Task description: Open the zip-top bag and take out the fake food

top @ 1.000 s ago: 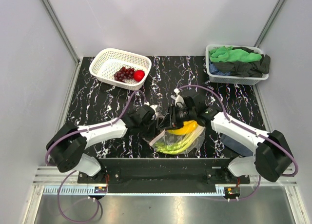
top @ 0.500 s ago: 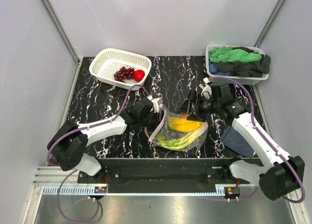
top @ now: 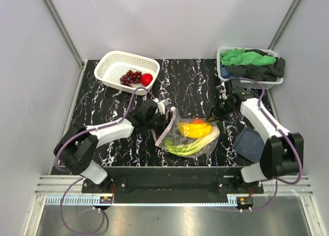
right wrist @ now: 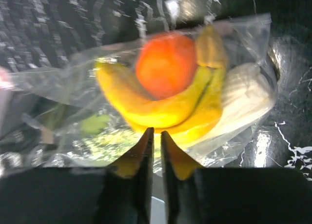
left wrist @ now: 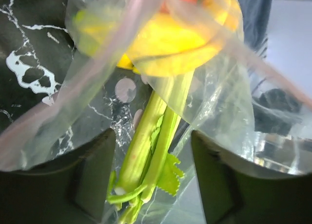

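Observation:
The yellow banana (top: 195, 130) is far down inside the bag, away from my left gripper at the bag's opening (top: 166, 131). Next, my right gripper pushes the banana toward the bag's opening first.
The clear zip-top bag (top: 191, 139) lies at the table's near middle, its pinkish-red strip (top: 165, 128) raised on the left. Inside are a yellow banana (top: 194, 130), an orange piece (right wrist: 165, 64) and pale-green stalks (left wrist: 146, 151). My left gripper (top: 167, 114) is open at the bag's mouth, with the film over its wide-apart fingers (left wrist: 92, 177) and the stalks between them. My right gripper (top: 217, 112) is shut and empty just right of the bag, and it also shows in the right wrist view (right wrist: 157, 133). Purple grapes (top: 130, 77) and a red round fruit (top: 147, 79) lie in the white basket (top: 110, 66).
A white basket of green and black cloths (top: 250, 66) stands at the back right. A dark blue cloth (top: 249, 143) lies on the table near the right arm's base. The walls close in the table on both sides.
My right gripper has moved right and back, to the bag's right edge. My left gripper has shifted slightly back, with the bag's strip lifted along it.

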